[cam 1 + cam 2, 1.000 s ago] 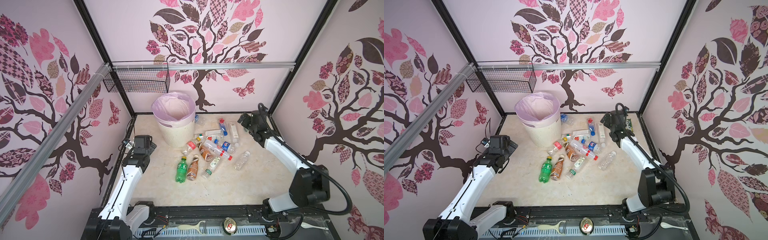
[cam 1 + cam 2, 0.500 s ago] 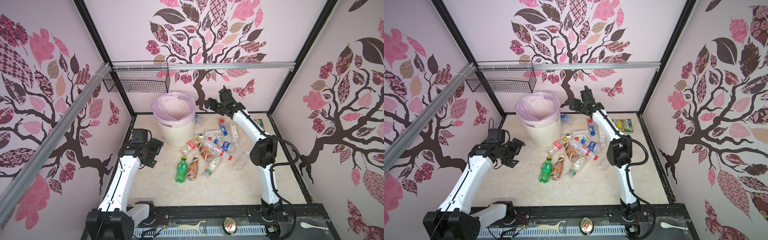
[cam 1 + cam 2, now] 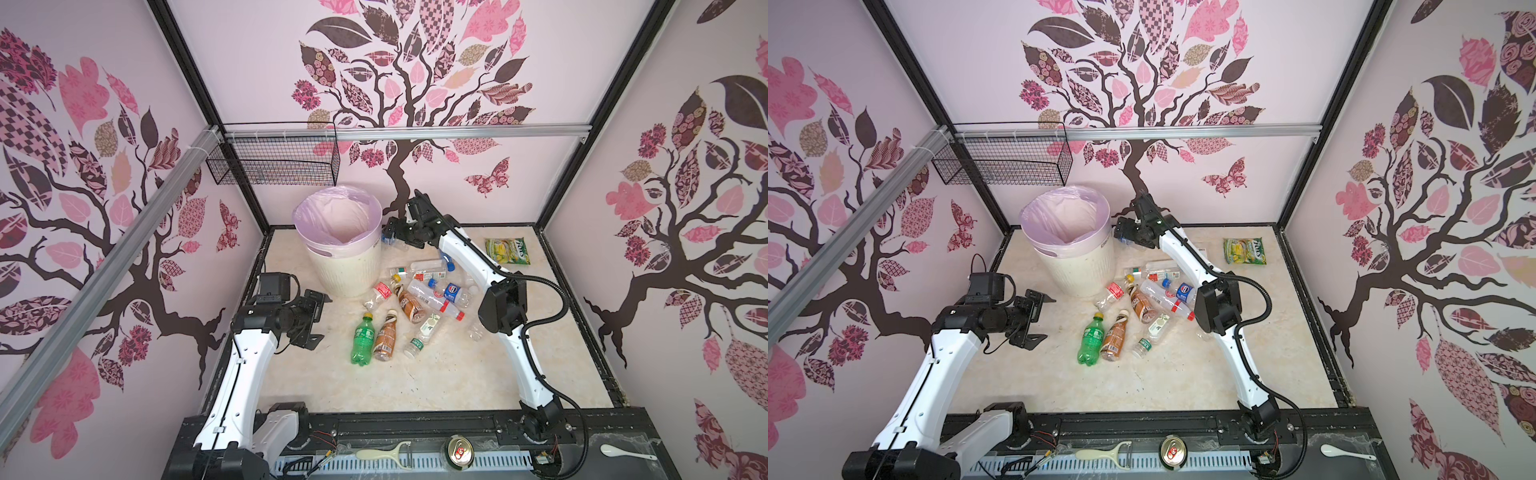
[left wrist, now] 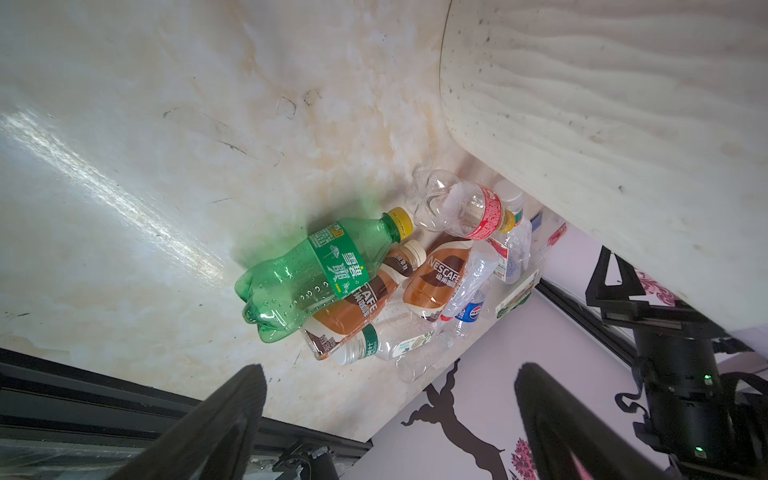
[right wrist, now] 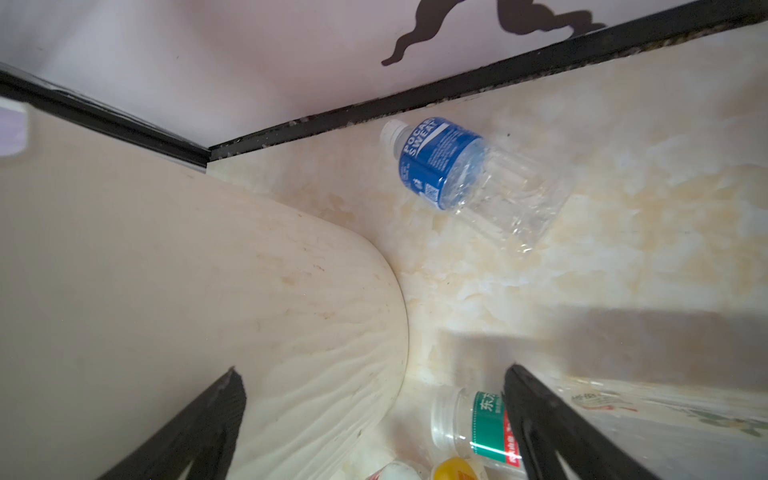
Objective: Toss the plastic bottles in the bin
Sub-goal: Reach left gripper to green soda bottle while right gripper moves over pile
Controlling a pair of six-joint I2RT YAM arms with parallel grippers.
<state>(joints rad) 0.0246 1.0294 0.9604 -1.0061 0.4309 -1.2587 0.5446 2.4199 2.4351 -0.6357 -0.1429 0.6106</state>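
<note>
Next, my right gripper pushes the bin away and backs off before my left gripper grabs the green bottle, because the bin's side is crowding the blue-labelled bottle.
The cream ribbed bin with its pale pink liner stands at the back left of the floor. Several plastic bottles lie to its right and front, among them a green one and two brown ones. My left gripper is open and empty, left of the green bottle and apart from it. My right gripper is open and empty beside the bin's wall, over a blue-labelled bottle lying by the back wall.
A green-yellow snack packet lies at the back right. A black wire basket hangs above the bin. On the front rail sit a peeler, a metal can and a white spoon.
My right arm swung from the back right corner across to the bin's right side. My left gripper turned and moved right toward the bottles. Both stayed open.
</note>
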